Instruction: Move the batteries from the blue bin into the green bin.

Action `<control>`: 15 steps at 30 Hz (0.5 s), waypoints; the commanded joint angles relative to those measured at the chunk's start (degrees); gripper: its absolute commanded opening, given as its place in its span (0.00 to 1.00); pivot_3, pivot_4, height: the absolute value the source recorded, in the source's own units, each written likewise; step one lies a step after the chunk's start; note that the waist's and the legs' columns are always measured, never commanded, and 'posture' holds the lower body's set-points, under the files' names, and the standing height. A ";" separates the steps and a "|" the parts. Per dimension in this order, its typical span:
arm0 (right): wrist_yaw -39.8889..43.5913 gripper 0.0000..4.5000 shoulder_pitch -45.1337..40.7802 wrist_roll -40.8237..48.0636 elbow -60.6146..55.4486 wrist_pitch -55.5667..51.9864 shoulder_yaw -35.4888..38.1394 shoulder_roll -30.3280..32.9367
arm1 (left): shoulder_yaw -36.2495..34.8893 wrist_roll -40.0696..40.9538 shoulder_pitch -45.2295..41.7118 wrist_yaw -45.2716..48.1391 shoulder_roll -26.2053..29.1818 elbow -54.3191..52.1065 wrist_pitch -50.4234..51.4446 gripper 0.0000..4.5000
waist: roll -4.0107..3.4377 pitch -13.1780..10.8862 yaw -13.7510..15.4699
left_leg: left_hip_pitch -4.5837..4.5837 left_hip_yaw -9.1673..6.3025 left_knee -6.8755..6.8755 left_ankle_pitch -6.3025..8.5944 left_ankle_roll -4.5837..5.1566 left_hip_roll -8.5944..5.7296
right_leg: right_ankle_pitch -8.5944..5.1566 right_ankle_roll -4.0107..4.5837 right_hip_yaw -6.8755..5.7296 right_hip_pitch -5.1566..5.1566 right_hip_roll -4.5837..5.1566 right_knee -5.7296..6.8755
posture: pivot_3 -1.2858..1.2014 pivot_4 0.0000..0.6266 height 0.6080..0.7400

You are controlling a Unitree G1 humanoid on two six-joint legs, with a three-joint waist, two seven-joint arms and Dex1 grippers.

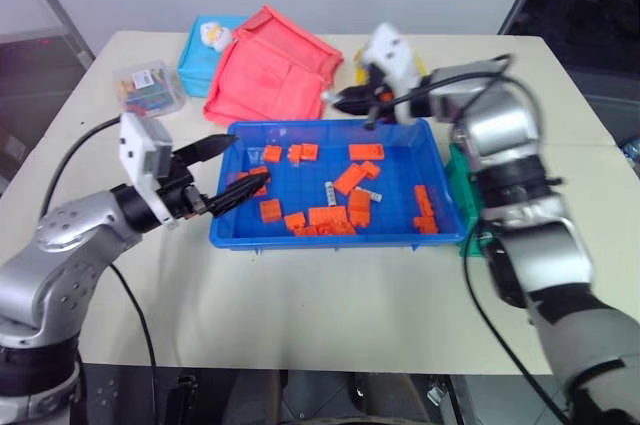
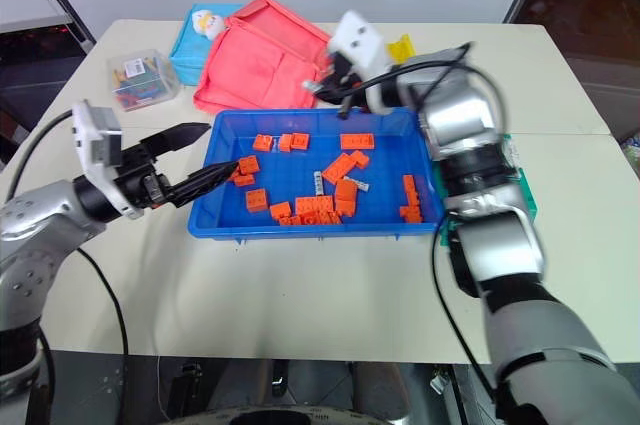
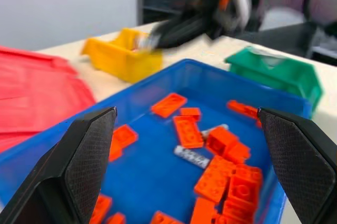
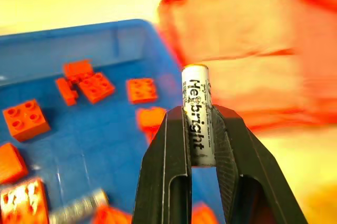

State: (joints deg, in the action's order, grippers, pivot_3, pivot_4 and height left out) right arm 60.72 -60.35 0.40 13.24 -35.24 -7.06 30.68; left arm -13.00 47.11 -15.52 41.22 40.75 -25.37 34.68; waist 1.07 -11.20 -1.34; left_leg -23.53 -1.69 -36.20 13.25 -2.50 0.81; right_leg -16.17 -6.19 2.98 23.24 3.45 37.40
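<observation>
I keep carrying the white battery (image 4: 198,112) until it hangs over the green bin (image 3: 279,72), because my right gripper's fingers are pinching it clear of the orange bricks.
My right gripper (image 4: 198,124) is shut on a white battery (image 4: 196,95) with black lettering, held above the far rim of the blue bin (image 1: 330,240). Two more batteries (image 1: 329,191) (image 1: 372,196) lie among orange bricks (image 1: 350,177) in the middle of the blue bin. At the bin's left end my left gripper (image 1: 235,167) stands open and level, one finger over the rim, nothing between its fingers. The green bin (image 3: 274,74) sits just past the blue bin's right end, partly hidden behind my right arm (image 1: 500,125).
A pink-red tray (image 1: 275,70) lies behind the blue bin, with a light-blue box (image 1: 200,45) to its left. A clear box of coloured pieces (image 1: 150,87) is at the back left. A yellow bin (image 3: 124,55) stands behind the blue bin's far right corner.
</observation>
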 commanded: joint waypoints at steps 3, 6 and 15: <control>-0.83 0.02 11.69 2.58 -17.42 -13.40 6.03 11.55 | 4.44 -3.27 -5.74 5.73 -0.95 6.23 -2.66 1.00 | -0.02 -0.01 0.31 | 0.00 0.04 -0.01 0.00 0.00 0.01 | 0.00 0.00 0.01 -0.01 -0.01 -0.04 | 0.52 0.24 1.00; -2.83 0.02 19.98 2.90 -21.83 -16.52 10.30 17.26 | 6.78 -4.98 -8.27 8.60 -1.69 9.63 -3.54 1.00 | -0.02 -0.02 0.26 | 0.00 0.06 -0.01 0.00 0.00 0.02 | 0.00 0.00 0.03 0.01 -0.04 -0.04 | 0.52 0.24 1.00; -9.27 0.02 32.43 4.43 -23.55 -17.07 19.74 24.23 | 8.20 -8.09 -11.32 13.04 -3.38 16.08 -5.16 1.00 | -0.02 -0.02 0.09 | 0.04 0.09 -0.02 0.00 0.01 0.07 | 0.00 -0.01 0.07 0.00 -0.10 -0.04 | 0.52 0.24 1.00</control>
State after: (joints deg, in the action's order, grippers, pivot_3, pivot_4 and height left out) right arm 52.46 -27.63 3.79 -8.70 -53.01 10.11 53.60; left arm -4.59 39.21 -25.68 53.49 37.37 -8.78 30.63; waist 1.05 -11.22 -1.26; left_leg -23.50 -1.60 -36.22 13.24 -2.49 0.89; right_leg -16.17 -6.20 3.05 23.24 3.35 37.37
